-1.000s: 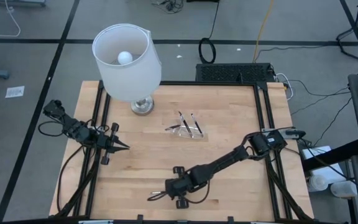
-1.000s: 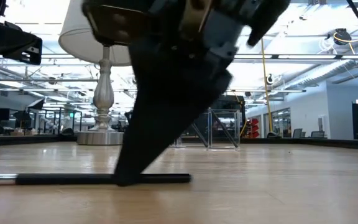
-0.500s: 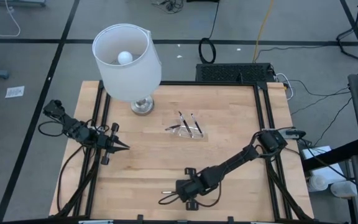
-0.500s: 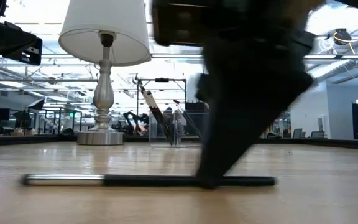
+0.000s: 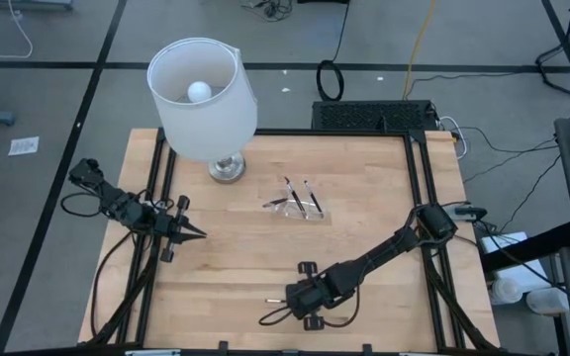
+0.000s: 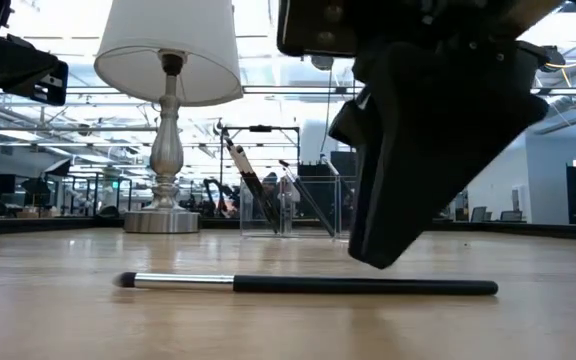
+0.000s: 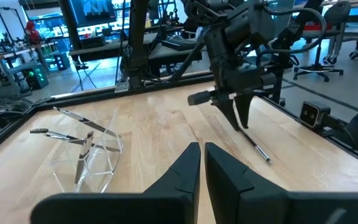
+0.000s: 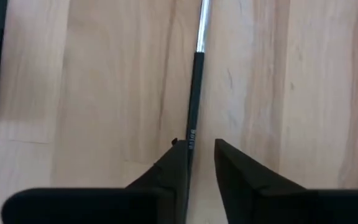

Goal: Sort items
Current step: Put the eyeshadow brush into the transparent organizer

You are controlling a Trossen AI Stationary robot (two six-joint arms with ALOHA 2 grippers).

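I should grip the handle beside the brush's silvery end before I lower it into the tray, because my right gripper is hovering over the middle of the brush's handle.
A thin dark brush with a silvery end lies flat on the wood near the table's near edge; it also shows in the high view. My right gripper hovers just above the dark handle with its fingers slightly open, one on each side of it. In the low view its tip is clear of the brush. A small clear tray mid-table holds a few more dark sticks that lean on its walls. My left gripper waits shut near the table's left edge.
The white-shaded lamp stands on its silver base at the far left of the table, close to the tray. A black frame runs along the table's edges. Bare wood lies between the tray and the brush.
My right gripper moved toward the table's right edge with its tip on the brush handle, and the brush slid along the table with it. The gripper has now risen off the handle, and the brush stays flat on the wood.
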